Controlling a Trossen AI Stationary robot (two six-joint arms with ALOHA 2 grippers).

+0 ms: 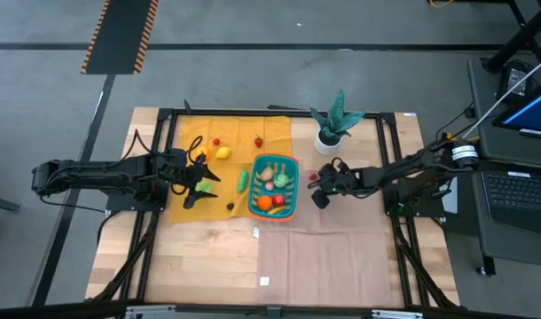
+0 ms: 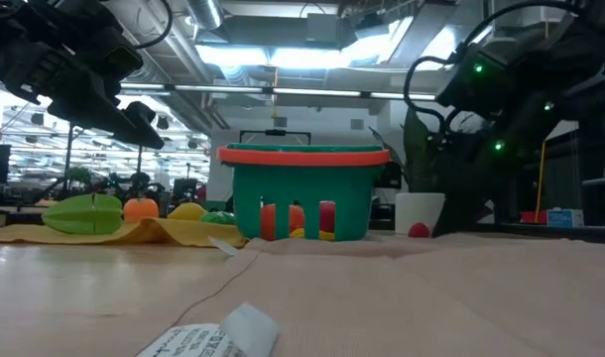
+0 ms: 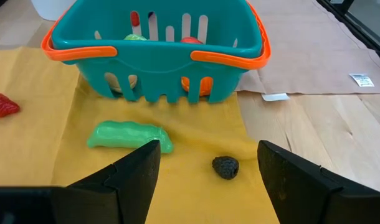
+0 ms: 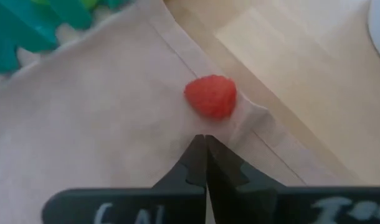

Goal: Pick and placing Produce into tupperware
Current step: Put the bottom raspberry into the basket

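Observation:
The red berry is just beyond the closed fingers of my right gripper, so next I lift back, open, and come down around the berry [image 1: 312, 175] before I close.
The teal basket [image 1: 273, 186] with an orange rim stands mid-table and holds several pieces of produce. On the yellow cloth [image 1: 226, 168] lie a green pod [image 3: 129, 135], a dark berry [image 3: 225, 167], a strawberry [image 3: 2, 104] and a lemon [image 1: 223, 152]. My left gripper [image 3: 209, 171] hovers open over the cloth, left of the basket, above the pod and the berry. A red berry [image 4: 210, 95] rests on the tan cloth's edge, right of the basket. My right gripper [image 4: 205, 146] is shut, its tips just short of that berry.
A potted plant in a white pot [image 1: 331, 133] stands at the far side, behind the right gripper. A tan cloth [image 1: 341, 248] covers the near right of the table. Paper labels [image 1: 264, 281] lie near the tan cloth's left edge.

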